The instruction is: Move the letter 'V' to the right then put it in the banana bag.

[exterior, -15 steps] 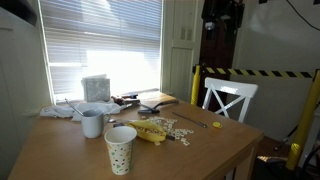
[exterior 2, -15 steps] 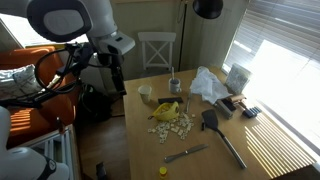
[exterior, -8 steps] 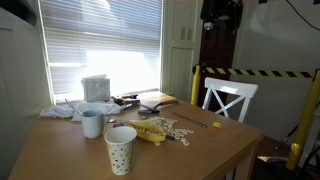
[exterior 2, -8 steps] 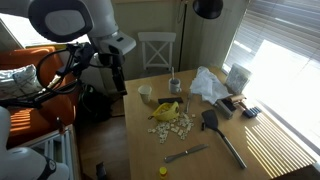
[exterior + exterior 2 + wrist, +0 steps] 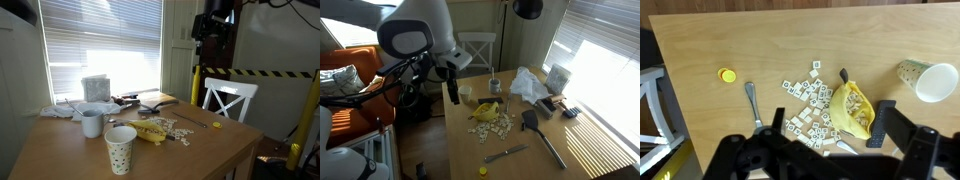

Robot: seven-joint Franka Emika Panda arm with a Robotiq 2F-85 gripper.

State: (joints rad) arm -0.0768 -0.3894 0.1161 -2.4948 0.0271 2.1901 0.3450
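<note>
The white letter tiles are loose and crowded close together (image 5: 817, 101), so I expect a neighbouring tile (image 5: 806, 111) to slide along when I pull one to the side.
The yellow banana bag (image 5: 853, 108) lies open on the wooden table with tiles inside; it also shows in both exterior views (image 5: 150, 131) (image 5: 486, 111). Several white letter tiles (image 5: 808, 100) are scattered beside it (image 5: 492, 126). I cannot pick out the letter 'V' among them. My gripper (image 5: 830, 120) is open and empty, high above the table over the bag and tiles. It shows near the table's end in an exterior view (image 5: 453, 91) and high up in an exterior view (image 5: 214, 22).
A white polka-dot paper cup (image 5: 925, 80) (image 5: 120, 148) stands beside the bag. A yellow cap (image 5: 728, 75) and a knife (image 5: 753, 100) lie past the tiles. A grey mug (image 5: 92, 123), a black spatula (image 5: 532, 120) and a white chair (image 5: 228, 98) are nearby.
The arm has moved slightly across and down, and the gripper still hangs over the table's end. Nothing on the table has moved.
</note>
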